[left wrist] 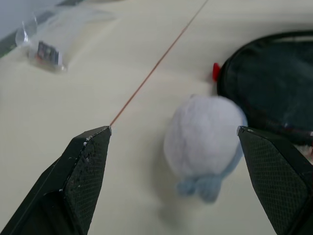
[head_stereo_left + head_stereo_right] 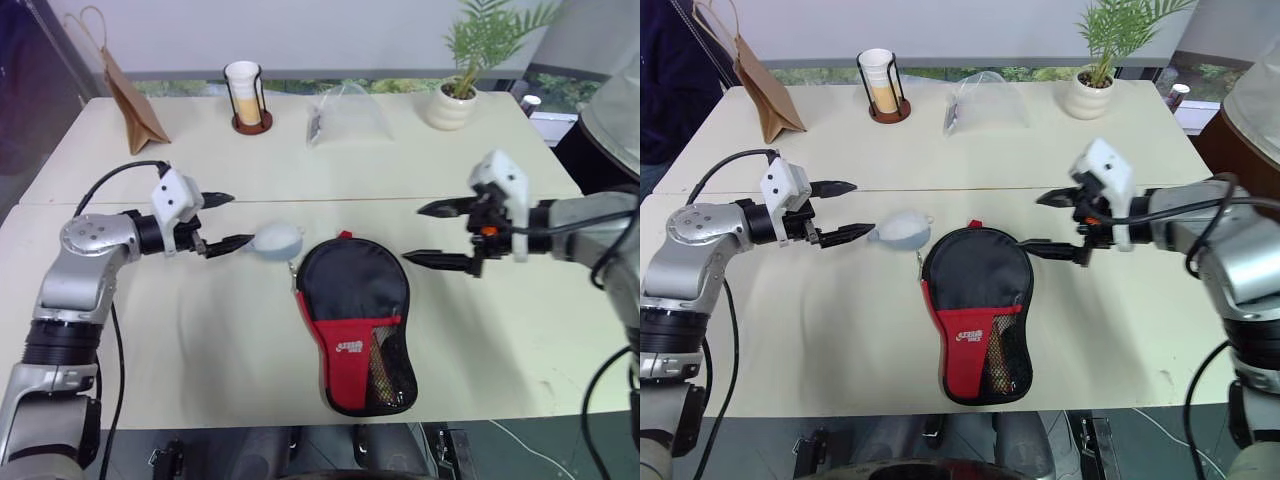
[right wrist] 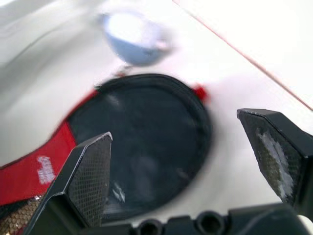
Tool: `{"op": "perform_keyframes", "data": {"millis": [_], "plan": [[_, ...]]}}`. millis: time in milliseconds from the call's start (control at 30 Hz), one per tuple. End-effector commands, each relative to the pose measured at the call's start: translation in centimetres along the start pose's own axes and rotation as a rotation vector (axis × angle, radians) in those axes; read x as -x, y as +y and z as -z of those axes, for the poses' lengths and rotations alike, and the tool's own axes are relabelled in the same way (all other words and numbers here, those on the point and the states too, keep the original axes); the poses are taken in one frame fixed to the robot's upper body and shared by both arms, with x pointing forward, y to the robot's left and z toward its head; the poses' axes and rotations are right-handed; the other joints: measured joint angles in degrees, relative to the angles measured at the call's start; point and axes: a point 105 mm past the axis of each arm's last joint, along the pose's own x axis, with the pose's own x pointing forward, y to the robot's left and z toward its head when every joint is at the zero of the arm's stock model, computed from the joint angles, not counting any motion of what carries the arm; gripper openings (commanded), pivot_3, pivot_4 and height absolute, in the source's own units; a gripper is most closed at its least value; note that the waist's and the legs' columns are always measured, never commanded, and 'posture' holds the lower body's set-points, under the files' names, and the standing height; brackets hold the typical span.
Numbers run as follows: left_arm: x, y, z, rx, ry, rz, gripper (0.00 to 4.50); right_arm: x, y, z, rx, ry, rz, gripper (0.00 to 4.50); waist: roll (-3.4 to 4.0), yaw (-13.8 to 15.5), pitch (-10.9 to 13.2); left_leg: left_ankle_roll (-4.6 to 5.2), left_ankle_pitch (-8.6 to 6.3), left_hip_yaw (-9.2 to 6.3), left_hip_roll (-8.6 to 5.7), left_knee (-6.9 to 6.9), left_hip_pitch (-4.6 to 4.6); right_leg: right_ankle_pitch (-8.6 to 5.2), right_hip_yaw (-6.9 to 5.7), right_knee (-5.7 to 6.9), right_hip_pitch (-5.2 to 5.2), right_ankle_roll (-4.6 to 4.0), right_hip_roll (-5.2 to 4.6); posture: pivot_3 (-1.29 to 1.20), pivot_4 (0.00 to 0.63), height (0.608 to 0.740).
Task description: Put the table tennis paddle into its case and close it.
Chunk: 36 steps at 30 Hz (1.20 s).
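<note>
My left gripper should pull the white and blue plush toy (image 2: 278,241), which is across the case from my right gripper, around the round end (image 2: 352,254) while my right gripper presses the case.
The case (image 2: 350,300) lies flat on the table in front of me, round black end away from me, red part and mesh pocket toward the front edge. It looks zipped shut. The table tennis paddle is hidden. My left gripper (image 2: 240,219) hovers open to the left of the case, its fingertips just short of a small white and blue plush toy tied to the case's zip end. My right gripper (image 2: 413,233) hangs open to the right of the case's round end, above the table, holding nothing. The right wrist view looks down on the case (image 3: 142,142).
Along the table's far side stand a brown paper bag (image 2: 135,100), a cup in a wire holder (image 2: 247,95), a clear plastic bag (image 2: 345,115) and a potted plant (image 2: 455,100). A seam (image 2: 330,200) crosses the table behind the case.
</note>
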Motion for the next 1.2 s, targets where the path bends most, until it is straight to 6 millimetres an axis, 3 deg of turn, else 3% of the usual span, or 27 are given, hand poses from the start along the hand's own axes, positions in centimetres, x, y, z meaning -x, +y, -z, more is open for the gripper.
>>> {"op": "perform_keyframes", "data": {"millis": [33, 167, 467, 600, 800, 1200], "plan": [[0.9, 0.6, -0.8, -0.033, -0.001, 0.026, 4.28, -0.5, 0.3, -2.0, 0.141, -0.019, -0.014, 4.47, 0.01, 0.1, 0.0, 0.0, 0.0, 0.01, -0.01, 0.04, -0.09, 0.02, 0.0, 0.0, -0.12, -0.03, 0.0, 0.0, 0.15, 0.734], [0.7, 0.6, -0.8, -0.034, -0.007, 0.066, 4.28, -1.2, 0.5, -2.4, 0.184, -0.028, -0.039, 4.47, 0.0, 0.2, 0.0, -0.04, -0.02, 0.01, -0.01, 0.13, -0.19, 0.11, -0.02, 0.0, -0.34, -0.07, 0.01, 0.0, 0.15, 0.734], [-1.8, -1.1, 0.3, -0.068, 0.005, 0.191, 4.28, -3.3, 1.9, -0.8, 0.095, -0.054, -0.066, 4.47, 0.0, 0.1, 0.0, 0.04, 0.03, 0.02, 0.0, 0.11, -0.21, 0.16, 0.01, 0.06, -0.26, -0.05, 0.05, 0.0, 0.15, 0.734], [-3.0, -1.3, 0.6, -0.091, 0.006, 0.216, 4.28, -6.6, 2.5, 0.6, 0.04, -0.085, -0.058, 4.47, -0.02, -0.1, 0.0, 0.02, 0.05, 0.02, 0.01, 0.14, -0.21, 0.18, 0.03, 0.14, -0.25, -0.06, 0.08, 0.0, 0.15, 0.734], [-4.2, -1.1, 0.9, -0.115, 0.005, 0.224, 4.28, -9.8, 2.7, 3.6, 0.028, -0.067, -0.032, 4.47, -0.02, -0.1, 0.0, 0.01, 0.09, 0.02, 0.0, 0.19, -0.21, 0.31, 0.01, 0.21, -0.27, 0.08, 0.14, 0.0, 0.15, 0.734], [-6.4, -1.8, 1.4, -0.118, -0.001, 0.269, 4.28, -11.3, 4.0, 9.7, 0.023, 0.129, -0.09, 4.47, -0.07, 0.0, -0.1, 0.0, 0.09, 0.02, -0.01, 0.2, 0.28, 0.35, -0.05, 0.2, 0.02, 0.1, 0.19, 0.0, 0.15, 0.734]]}}
